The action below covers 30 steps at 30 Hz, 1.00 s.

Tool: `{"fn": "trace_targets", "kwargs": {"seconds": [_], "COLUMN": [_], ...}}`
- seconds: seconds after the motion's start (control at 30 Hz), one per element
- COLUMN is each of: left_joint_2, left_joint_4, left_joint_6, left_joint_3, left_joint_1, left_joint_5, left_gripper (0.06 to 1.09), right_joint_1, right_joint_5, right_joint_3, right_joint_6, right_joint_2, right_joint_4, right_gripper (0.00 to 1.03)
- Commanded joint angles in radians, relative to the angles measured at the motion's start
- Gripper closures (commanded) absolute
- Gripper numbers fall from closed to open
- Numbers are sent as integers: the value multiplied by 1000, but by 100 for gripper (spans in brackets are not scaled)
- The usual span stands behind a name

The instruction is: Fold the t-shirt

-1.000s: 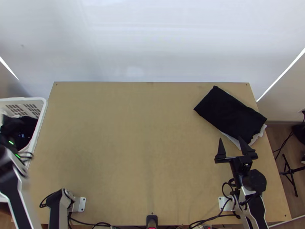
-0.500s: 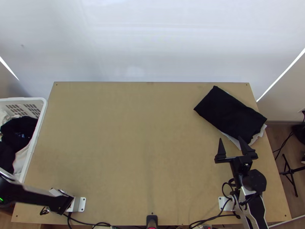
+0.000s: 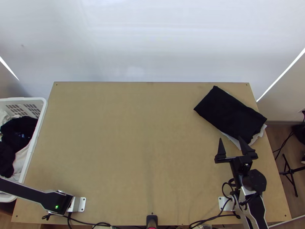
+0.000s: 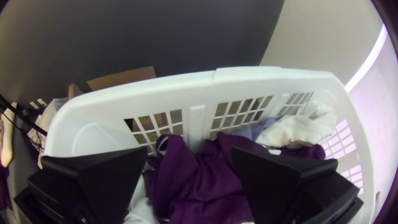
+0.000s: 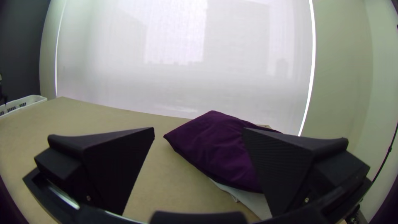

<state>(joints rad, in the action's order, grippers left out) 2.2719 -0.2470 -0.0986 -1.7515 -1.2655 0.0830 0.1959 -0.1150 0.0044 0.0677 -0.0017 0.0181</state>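
The bunched purple cloth [image 4: 203,178] is lying in loose folds on top of the white clothes [image 4: 141,207], so it will come away alone and trail out long when the robot lifts it.
In the top view my right gripper [image 3: 233,148] stands open at the near edge of a folded dark cloth [image 3: 230,114], which lies on a white cloth [image 3: 263,131] at the table's right side. The right wrist view has the right gripper [image 5: 199,166] with its fingers wide apart and the folded cloth [image 5: 215,149], purple there, beyond them. In the left wrist view my left gripper [image 4: 188,174] is open over the laundry basket [image 4: 199,89], with bunched dark purple cloth [image 4: 199,178] between and beyond its fingers and a whitish cloth [image 4: 296,128] farther off.
The laundry basket [image 3: 42,114] stands against the table's left edge, with dark and white clothes inside. The wooden table [image 3: 133,141] stretches between it and the folded pile. Cables [image 3: 213,216] run along the near edge beside the arm bases.
The left arm has swung down toward the lower left, off the basket's middle, uncovering more of the clothes inside. The right arm and the folded pile have stayed still.
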Motion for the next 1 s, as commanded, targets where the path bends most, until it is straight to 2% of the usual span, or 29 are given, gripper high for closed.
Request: {"fn": "trace_targets", "kwargs": {"seconds": [0.0, 0.33, 0.53, 0.63, 0.67, 0.7, 0.8, 0.87, 0.97], "left_joint_2": [184, 293, 336, 368, 379, 387, 388, 351, 216], "left_joint_4": [-8, -98, -97, -40, -17, 5, 60, 45, -8], "left_joint_6": [50, 57, 80, 111, 135, 158, 224, 234, 185], "left_joint_3": [-126, -226, -258, -269, -269, -269, -266, -255, -215], "left_joint_1": [-25, -25, -21, -21, -21, -20, -12, -9, -6], "left_joint_5": [-3, -2, 26, 61, 73, 73, 116, 104, -23], "left_gripper": [10, 10, 10, 13, 25, 41, 106, 105, 105], "right_joint_1": [0, 0, 0, 0, 0, 0, 0, 0, 0], "right_joint_5": [-2, 0, 0, 0, -2, -2, 0, 0, 0], "right_joint_3": [0, 0, 0, 0, 0, 0, 0, 0, 0], "right_joint_6": [0, 0, 0, 0, 0, 0, 0, 0, 0], "right_joint_2": [0, 0, 0, 0, 0, 0, 0, 0, 0], "right_joint_4": [0, 0, 0, 0, 0, 0, 0, 0, 0], "right_gripper": [4, 4, 4, 4, 4, 4, 4, 4, 4]}}
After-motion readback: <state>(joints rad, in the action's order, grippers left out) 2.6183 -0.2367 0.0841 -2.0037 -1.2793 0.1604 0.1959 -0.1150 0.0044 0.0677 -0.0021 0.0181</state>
